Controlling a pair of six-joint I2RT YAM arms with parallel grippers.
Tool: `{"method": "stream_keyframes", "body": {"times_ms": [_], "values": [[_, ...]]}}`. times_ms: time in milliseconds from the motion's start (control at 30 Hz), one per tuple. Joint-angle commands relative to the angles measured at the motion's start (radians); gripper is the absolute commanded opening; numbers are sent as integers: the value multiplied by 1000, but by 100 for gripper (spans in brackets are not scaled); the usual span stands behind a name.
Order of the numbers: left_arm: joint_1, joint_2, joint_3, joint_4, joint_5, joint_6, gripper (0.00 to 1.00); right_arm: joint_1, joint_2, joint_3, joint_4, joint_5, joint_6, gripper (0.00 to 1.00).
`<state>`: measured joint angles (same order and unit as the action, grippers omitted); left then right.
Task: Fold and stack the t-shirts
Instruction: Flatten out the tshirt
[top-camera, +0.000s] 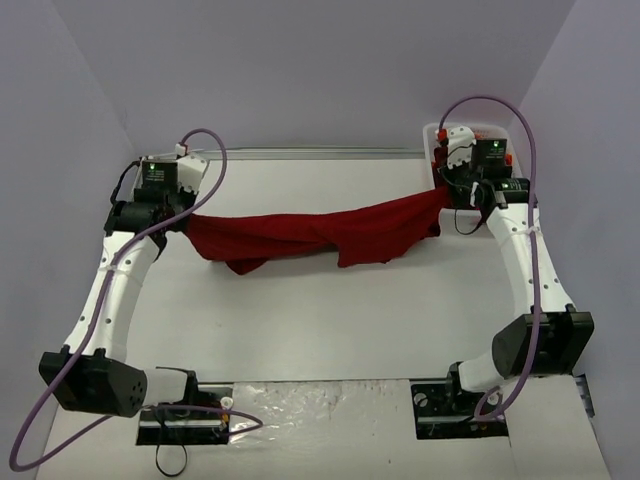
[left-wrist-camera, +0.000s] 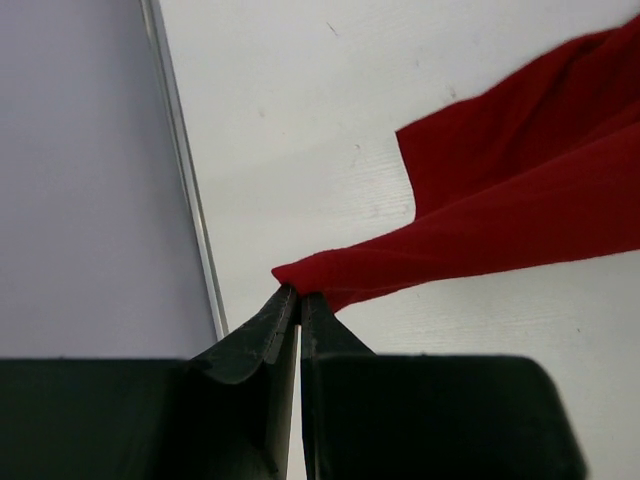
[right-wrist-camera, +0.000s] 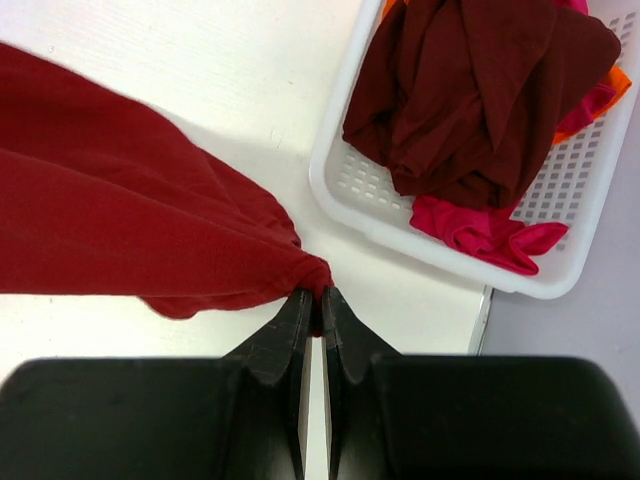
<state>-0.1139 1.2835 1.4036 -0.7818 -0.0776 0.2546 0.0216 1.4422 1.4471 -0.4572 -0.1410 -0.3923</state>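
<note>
My left gripper and right gripper should spread the lower part of the dark red t-shirt toward the near edge (top-camera: 310, 365) before they open, because the t-shirt sags in a narrow band (top-camera: 305, 234).
A dark red t-shirt (top-camera: 310, 233) hangs stretched between my two arms above the table, sagging in the middle. My left gripper (left-wrist-camera: 299, 295) is shut on its left corner (left-wrist-camera: 310, 272), near the table's left edge. My right gripper (right-wrist-camera: 314, 296) is shut on the bunched right end (right-wrist-camera: 300, 268) of the same t-shirt (right-wrist-camera: 120, 220). More t-shirts lie crumpled in the white mesh basket (right-wrist-camera: 360, 190): a dark maroon one (right-wrist-camera: 470, 90) on top, a pink-red one (right-wrist-camera: 480, 232) and an orange edge (right-wrist-camera: 605, 95) below.
The basket (top-camera: 432, 135) stands at the table's back right corner, right behind the right wrist. A metal strip (left-wrist-camera: 185, 170) runs along the table's left edge by the grey wall. Both arm bases (top-camera: 185, 415) sit at the near edge.
</note>
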Motion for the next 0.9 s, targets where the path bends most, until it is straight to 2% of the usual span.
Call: {"method": "stream_keyframes", "body": {"times_ms": [0,133,267,333,433,567,700,867], "values": [[40,28,38,119,-106,-32,2,-11,93,105,58,34,29,0],[77,147,153,148,-126,-80,2,-9,227,278,58,20,49,0],[85,235,335,168,-139,-106,2,-9,319,465,58,17,70,0],[85,264,398,161,-152,-116,2,-11,337,569,55,35,79,0],[83,272,526,110,-159,-120,2,-11,316,642,55,41,76,0],[83,197,557,96,-151,-110,2,-12,227,621,57,24,81,0],[83,82,479,79,-130,-109,2,-12,94,503,64,-14,92,0],[83,-128,296,56,-73,-106,2,-12,-132,291,64,-43,95,0]]}}
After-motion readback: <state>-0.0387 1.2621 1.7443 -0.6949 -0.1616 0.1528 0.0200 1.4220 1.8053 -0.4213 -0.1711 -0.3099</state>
